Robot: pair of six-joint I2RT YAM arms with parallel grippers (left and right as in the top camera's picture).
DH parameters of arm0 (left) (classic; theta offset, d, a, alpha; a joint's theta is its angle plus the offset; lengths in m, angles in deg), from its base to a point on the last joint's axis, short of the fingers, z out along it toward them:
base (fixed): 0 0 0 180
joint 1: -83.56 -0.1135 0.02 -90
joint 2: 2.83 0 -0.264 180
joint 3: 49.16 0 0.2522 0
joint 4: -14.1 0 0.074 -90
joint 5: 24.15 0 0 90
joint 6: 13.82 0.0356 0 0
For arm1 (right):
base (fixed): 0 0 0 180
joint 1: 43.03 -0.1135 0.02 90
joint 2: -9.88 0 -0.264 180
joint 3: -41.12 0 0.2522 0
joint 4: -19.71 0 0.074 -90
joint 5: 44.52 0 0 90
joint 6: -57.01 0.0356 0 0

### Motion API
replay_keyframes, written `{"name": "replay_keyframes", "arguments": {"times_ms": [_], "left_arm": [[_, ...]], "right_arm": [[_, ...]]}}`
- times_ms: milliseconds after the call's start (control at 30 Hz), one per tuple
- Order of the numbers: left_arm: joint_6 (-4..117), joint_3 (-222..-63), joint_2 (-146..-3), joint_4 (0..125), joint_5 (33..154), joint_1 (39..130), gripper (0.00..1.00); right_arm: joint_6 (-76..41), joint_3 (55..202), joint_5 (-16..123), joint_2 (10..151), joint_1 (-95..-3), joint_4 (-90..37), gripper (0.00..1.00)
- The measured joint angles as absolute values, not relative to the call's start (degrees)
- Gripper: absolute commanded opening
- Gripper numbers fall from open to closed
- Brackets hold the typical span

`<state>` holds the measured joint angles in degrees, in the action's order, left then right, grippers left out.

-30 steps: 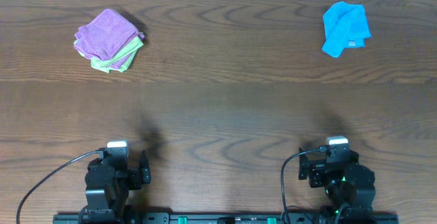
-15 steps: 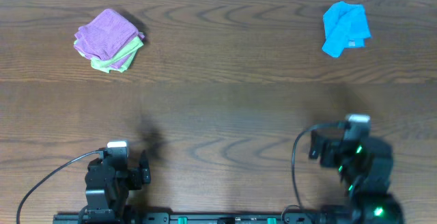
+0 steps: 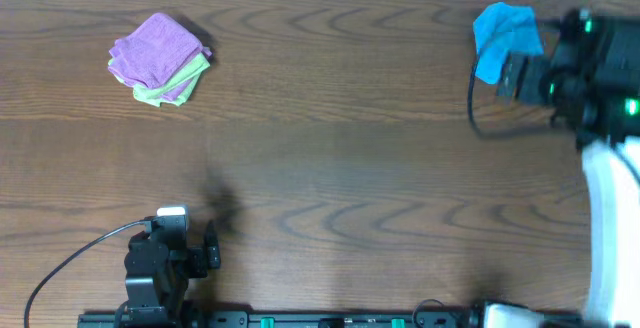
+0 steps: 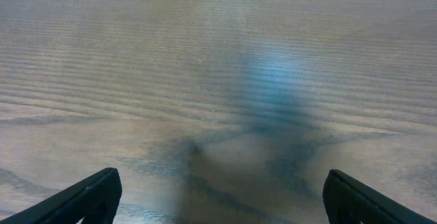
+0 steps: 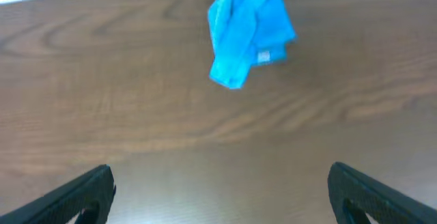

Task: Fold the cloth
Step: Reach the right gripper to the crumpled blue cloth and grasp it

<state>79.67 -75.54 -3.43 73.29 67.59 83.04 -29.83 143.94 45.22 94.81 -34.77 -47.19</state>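
The sky-blue cloth's narrow tip [image 5: 229,75] points between the open fingers of the robot's right gripper, so the gripper keeps going down toward that tip [image 3: 488,74] until its fingers are on either side of it, and then close.
The cloth [image 3: 497,30] is bright sky-blue and lies crumpled at the far right of the wooden table. My right arm partly covers its right side in the overhead view. In the right wrist view the cloth [image 5: 247,29] lies whole, ahead of my right gripper [image 5: 222,186], which is open, empty and raised above bare wood. In the overhead view the right gripper [image 3: 525,68] hangs just beside the cloth. My left gripper [image 3: 188,248] rests at the near left edge. In its wrist view it is open [image 4: 218,193] over bare wood.
A folded purple cloth [image 3: 153,48] lies on a light green folded cloth [image 3: 175,90] at the far left. The table's far edge runs just behind both piles. A black cable [image 3: 60,268] loops beside the left arm base.
My right arm has swung from the near right edge out to the far right, up to the blue cloth. The left arm and the cloths have not moved.
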Motion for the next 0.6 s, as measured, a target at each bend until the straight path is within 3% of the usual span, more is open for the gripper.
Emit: {"name": "replay_keyframes", "arguments": {"times_ms": [233, 600], "left_arm": [[79.7, -75.5, -3.4, 73.3, 67.6, 83.0, 0.95], [79.7, -75.5, -3.4, 73.3, 67.6, 83.0, 0.95]], "right_arm": [[-30.4, 155.9, 45.6, 109.8, -32.0, -46.5, 0.99], [-32.1, 157.4, 51.6, 121.9, -28.9, -34.9, 0.99]]}}
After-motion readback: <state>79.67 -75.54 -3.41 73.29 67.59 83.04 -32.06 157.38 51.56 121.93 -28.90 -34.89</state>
